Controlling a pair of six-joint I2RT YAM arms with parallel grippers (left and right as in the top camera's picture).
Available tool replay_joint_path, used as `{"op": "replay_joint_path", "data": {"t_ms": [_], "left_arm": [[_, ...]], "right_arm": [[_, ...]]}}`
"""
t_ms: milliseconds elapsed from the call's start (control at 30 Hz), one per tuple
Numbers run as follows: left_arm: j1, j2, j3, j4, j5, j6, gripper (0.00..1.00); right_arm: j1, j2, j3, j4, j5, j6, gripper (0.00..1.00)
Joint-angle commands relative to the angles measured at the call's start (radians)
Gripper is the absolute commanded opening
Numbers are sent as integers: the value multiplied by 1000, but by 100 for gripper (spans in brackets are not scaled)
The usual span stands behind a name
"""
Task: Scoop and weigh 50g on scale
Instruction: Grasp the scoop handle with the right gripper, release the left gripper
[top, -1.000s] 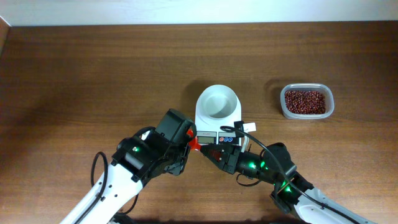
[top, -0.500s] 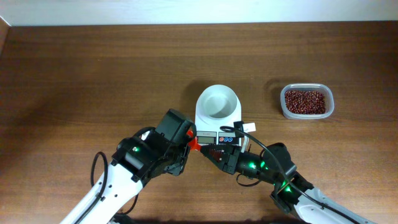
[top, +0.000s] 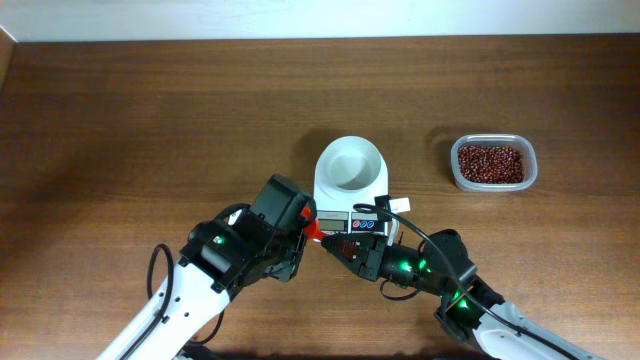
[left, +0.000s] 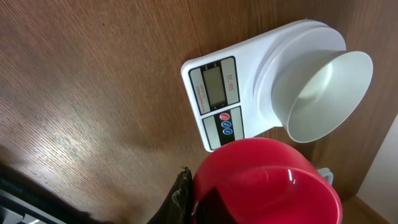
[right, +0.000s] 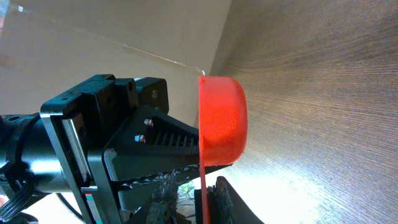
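Next, I take the thin handle (right: 203, 186) with my right gripper and carry the scoop to the beans, because my left gripper is holding the scoop by its red cup (right: 224, 118).
A red scoop (top: 316, 231) hangs between the two arms, just in front of the scale (top: 350, 222). The scale's round white bowl (top: 350, 165) has nothing in it. My left gripper (top: 305, 228) is shut on the scoop, whose red cup (left: 267, 180) fills the bottom of the left wrist view beside one black finger (left: 183, 196). Past the cup lie the scale (left: 214, 99) and its bowl (left: 323, 93). My right gripper (right: 199, 208) stands narrowly open around the scoop's (right: 222, 118) thin handle. One finger (right: 227, 199) is close against the handle and the other stays apart.
A clear plastic tub of red beans (top: 493, 163) stands to the right of the scale. A small white part of my right gripper sits by the scale's right corner. The left arm's black gripper body (right: 124, 149) fills the left of the right wrist view.
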Motion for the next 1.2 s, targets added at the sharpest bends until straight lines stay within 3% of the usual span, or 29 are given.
{"op": "replay_joint_path", "data": {"t_ms": [0, 333, 400, 500, 567, 733, 1167], "left_arm": [[-3, -8, -2, -5, 3, -6, 0], [-3, -8, -2, -5, 3, -6, 0], [-3, -8, -2, -6, 3, -6, 14], [-3, -8, -2, -11, 3, -6, 57], [-3, -8, -2, -18, 3, -6, 72], [-3, -8, -2, -25, 3, -6, 99], [-3, -8, -2, -84, 3, -6, 99]], "right_arm": [[5, 5, 12, 6, -10, -6, 18], [5, 5, 12, 6, -10, -6, 9], [5, 5, 12, 6, -10, -6, 6], [5, 5, 12, 6, -9, -15, 4], [4, 5, 12, 6, -6, -27, 4], [4, 5, 12, -2, -6, -77, 4], [3, 3, 12, -134, -4, -229, 4]]}}
